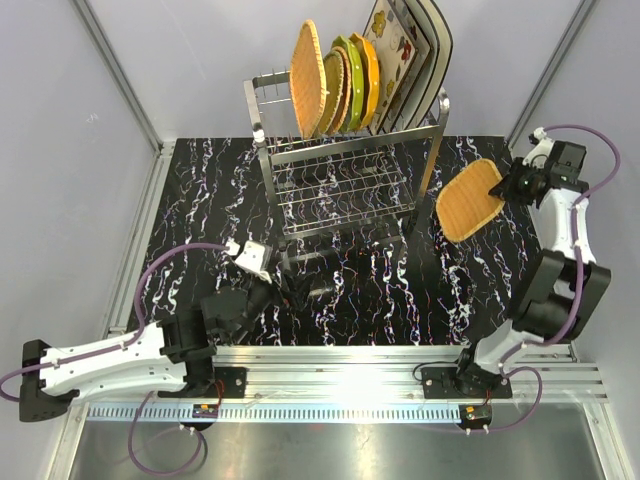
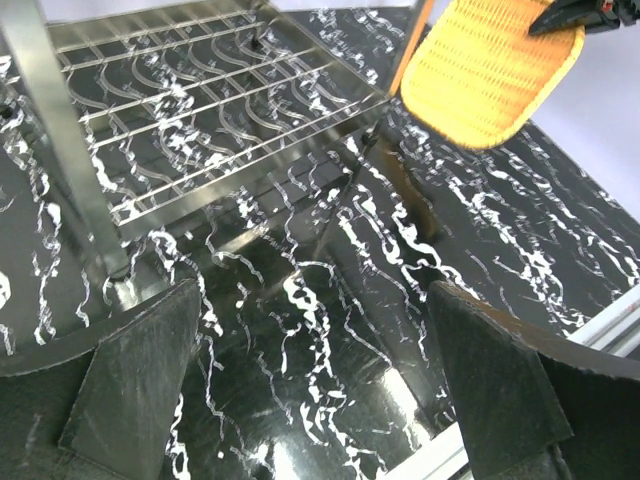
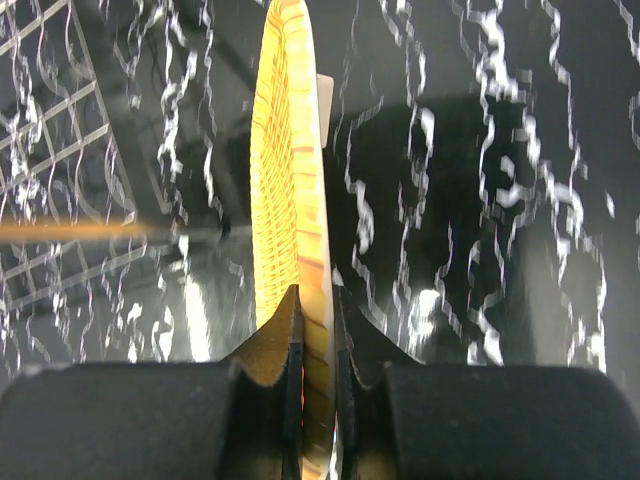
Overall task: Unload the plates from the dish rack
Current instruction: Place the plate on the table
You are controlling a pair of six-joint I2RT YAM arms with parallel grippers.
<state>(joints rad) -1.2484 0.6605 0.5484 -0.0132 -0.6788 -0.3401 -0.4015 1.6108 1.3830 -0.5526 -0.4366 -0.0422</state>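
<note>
The tan woven plate (image 1: 468, 203) is hanging clear of the rack. My right gripper should go on lowering the plate toward the free back table top (image 1: 458, 154) until it lies flat.
The steel wire dish rack (image 1: 340, 170) stands at the back middle of the table. Its top tier holds upright plates: two tan woven ones (image 1: 308, 78), a yellow-green one (image 1: 352, 75), an orange one (image 1: 370, 75) and square cream flowered ones (image 1: 395, 50). My right gripper (image 1: 503, 187) is shut on the rim of another tan woven plate (image 1: 468, 202), held edge-on above the table right of the rack. In the right wrist view, both fingers (image 3: 290, 330) pinch that plate (image 3: 285, 170). My left gripper (image 2: 315, 300) is open and empty, held fairly high in front of the rack (image 2: 200, 110).
The table top is black marble-patterned (image 1: 200, 200). An aluminium rail (image 1: 350, 358) runs along the near edge, where the arm bases sit. Grey walls with metal posts close in the left, back and right sides.
</note>
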